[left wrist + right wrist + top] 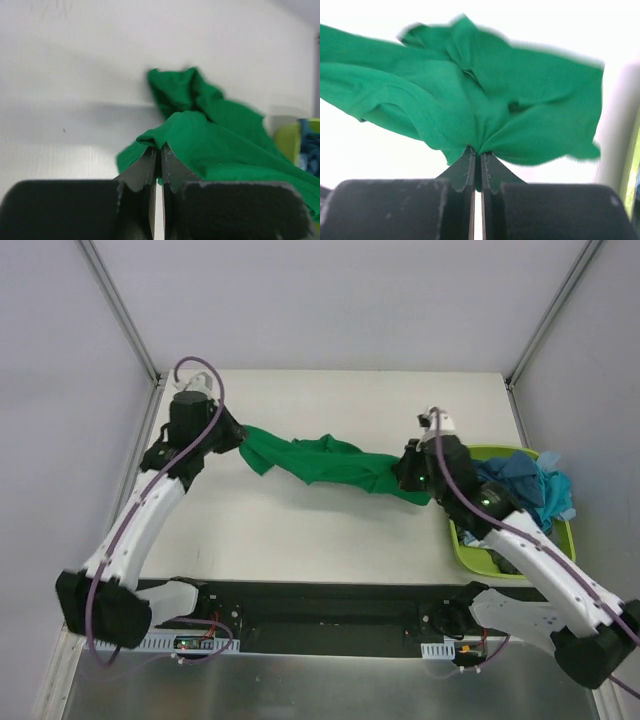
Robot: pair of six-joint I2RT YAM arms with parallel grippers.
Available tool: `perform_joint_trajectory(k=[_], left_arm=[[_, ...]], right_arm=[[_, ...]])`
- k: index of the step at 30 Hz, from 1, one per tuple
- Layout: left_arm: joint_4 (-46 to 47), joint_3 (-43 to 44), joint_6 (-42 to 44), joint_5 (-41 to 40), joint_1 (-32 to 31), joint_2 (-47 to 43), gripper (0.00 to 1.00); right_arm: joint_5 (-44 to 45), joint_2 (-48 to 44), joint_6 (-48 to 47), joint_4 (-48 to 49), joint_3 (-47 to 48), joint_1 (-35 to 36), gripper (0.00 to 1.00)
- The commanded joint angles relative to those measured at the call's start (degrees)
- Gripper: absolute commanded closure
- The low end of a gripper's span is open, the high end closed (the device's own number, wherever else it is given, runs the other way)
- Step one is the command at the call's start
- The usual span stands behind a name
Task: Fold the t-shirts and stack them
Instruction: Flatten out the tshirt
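I should swing the green t-shirt open over the white table (300, 530) with my left gripper and my right gripper before folding it, because it hangs in a narrow, bunched band (325, 461).
A bright green t-shirt (320, 462) hangs stretched between my two grippers above the white table. My left gripper (238, 434) is shut on its left end; the left wrist view shows the cloth (215, 135) pinched at the fingertips (160, 148). My right gripper (407, 472) is shut on its right end; the right wrist view shows the cloth (470, 95) bunched into the closed tips (479, 152). Dark teal-blue and light turquoise t-shirts (525, 485) lie heaped in the basket at the right.
A lime-green plastic basket (462, 540) stands at the table's right edge, under my right arm. The white table (300, 540) runs to walls at the back and both sides. The arm bases sit at the near edge.
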Motion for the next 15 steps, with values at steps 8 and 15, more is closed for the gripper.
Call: perform_joint_trajectory(k=[8, 15], left_arm=[[0.2, 17.1, 7.7, 2.1, -1.1, -27.6, 1.00], [0.4, 28.5, 11.0, 6.1, -1.1, -27.0, 1.00]], right_arm=[[-22.6, -11.9, -9.7, -8.5, 33.2, 0.3, 1.00], [-23.2, -3.3, -13.8, -17.0, 52.6, 0.2, 1.00]])
